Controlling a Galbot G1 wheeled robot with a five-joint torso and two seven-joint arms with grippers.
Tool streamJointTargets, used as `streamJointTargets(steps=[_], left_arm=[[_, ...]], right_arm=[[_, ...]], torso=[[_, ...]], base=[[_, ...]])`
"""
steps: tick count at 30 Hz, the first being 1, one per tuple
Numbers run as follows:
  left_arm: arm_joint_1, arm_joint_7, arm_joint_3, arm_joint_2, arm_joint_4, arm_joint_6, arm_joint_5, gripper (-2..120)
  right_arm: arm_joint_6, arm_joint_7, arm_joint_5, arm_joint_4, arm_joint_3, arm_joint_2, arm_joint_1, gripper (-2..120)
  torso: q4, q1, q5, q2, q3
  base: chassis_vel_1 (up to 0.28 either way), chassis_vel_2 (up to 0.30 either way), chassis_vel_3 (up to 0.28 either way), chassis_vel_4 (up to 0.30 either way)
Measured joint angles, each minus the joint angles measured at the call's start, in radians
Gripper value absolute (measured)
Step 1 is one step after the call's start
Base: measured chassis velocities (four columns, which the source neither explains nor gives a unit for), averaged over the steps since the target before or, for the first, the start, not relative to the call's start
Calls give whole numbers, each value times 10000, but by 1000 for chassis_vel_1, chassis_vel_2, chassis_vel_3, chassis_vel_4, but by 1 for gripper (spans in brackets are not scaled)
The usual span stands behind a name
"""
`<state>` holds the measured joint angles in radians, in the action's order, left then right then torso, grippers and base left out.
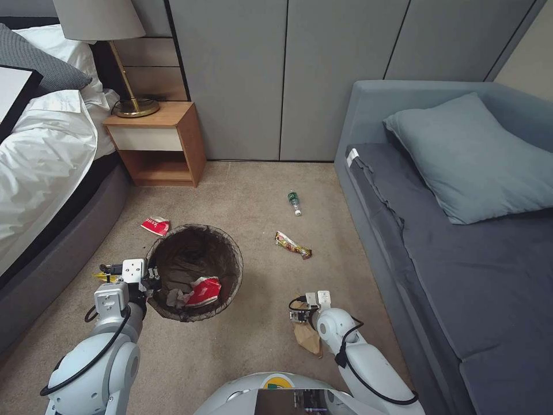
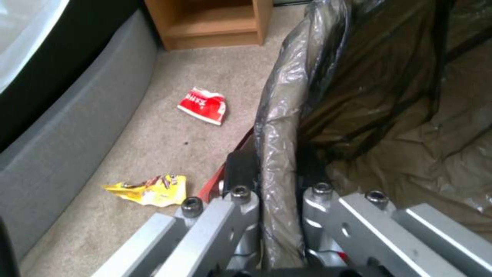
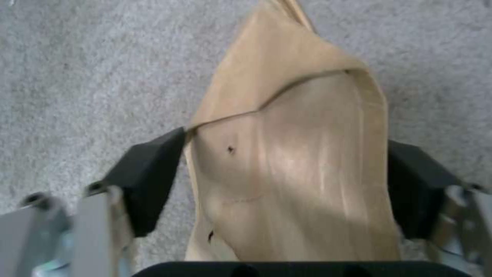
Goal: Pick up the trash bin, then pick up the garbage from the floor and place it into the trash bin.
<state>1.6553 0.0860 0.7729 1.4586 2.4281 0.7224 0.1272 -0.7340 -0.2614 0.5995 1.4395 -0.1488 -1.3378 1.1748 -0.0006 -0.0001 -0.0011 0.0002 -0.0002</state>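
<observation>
My gripper will make the brown paper bag [image 1: 308,338] buckle into a narrow fold when it squeezes and carries the bag, because lengthwise creases run down the bag's thin side.
The trash bin [image 1: 196,271], a round bucket with a dark bag over its rim, holds a red-white wrapper [image 1: 204,290] and white tissue. My left gripper [image 1: 151,280] is shut on the bin's left rim [image 2: 279,127], one finger inside and one outside. My right gripper [image 1: 305,308] is low over a brown paper bag [image 1: 308,339] on the carpet. It stands open with its black pads [image 3: 153,177] at either edge of the bag [image 3: 297,161]. Other garbage lies loose: a red wrapper [image 1: 155,225], a yellow wrapper [image 2: 148,190], a snack wrapper [image 1: 292,244] and a bottle [image 1: 295,203].
A bed [image 1: 40,173] runs along the left and a grey sofa [image 1: 461,259] along the right. A wooden nightstand [image 1: 158,144] with a lamp stands against the back wall. Open carpet lies between the bin and the sofa.
</observation>
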Motion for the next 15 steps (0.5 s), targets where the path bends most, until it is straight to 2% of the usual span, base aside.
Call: streamJointTargets(steps=[1, 3, 4, 7, 8, 11, 15], left_arm=[[0, 0, 0, 0, 0, 0, 0, 4], [-10, -2, -9, 5, -7, -1, 0, 4], [-10, -2, -9, 5, -7, -1, 0, 4], [-31, -6, 0, 5, -31, -8, 1, 4], [-31, -6, 0, 5, -31, -8, 1, 4], [-34, -11, 4, 4, -48, -15, -4, 4], [-50, -10, 1, 11, -56, -17, -11, 4]], right_arm=[[0, 0, 0, 0, 0, 0, 0, 75], [3, 48, -49, -14, -5, 1, 2, 63], [3, 48, -49, -14, -5, 1, 2, 63], [13, 96, -120, -64, -39, -3, 13, 47], [13, 96, -120, -64, -39, -3, 13, 47], [16, 106, -125, -9, -40, 4, 47, 32], [13, 102, -133, 60, -43, 9, 78, 24]], torso=[[0, 0, 0, 0, 0], [2, 0, 1, 0, 0], [2, 0, 1, 0, 0], [6, 0, 6, 0, 0], [6, 0, 6, 0, 0], [12, 0, 21, -1, 1], [15, 1, 22, -2, 2]], base=[[0, 0, 0, 0], [0, 0, 0, 0], [0, 0, 0, 0], [0, 0, 0, 0], [0, 0, 0, 0], [0, 0, 0, 0], [0, 0, 0, 0]])
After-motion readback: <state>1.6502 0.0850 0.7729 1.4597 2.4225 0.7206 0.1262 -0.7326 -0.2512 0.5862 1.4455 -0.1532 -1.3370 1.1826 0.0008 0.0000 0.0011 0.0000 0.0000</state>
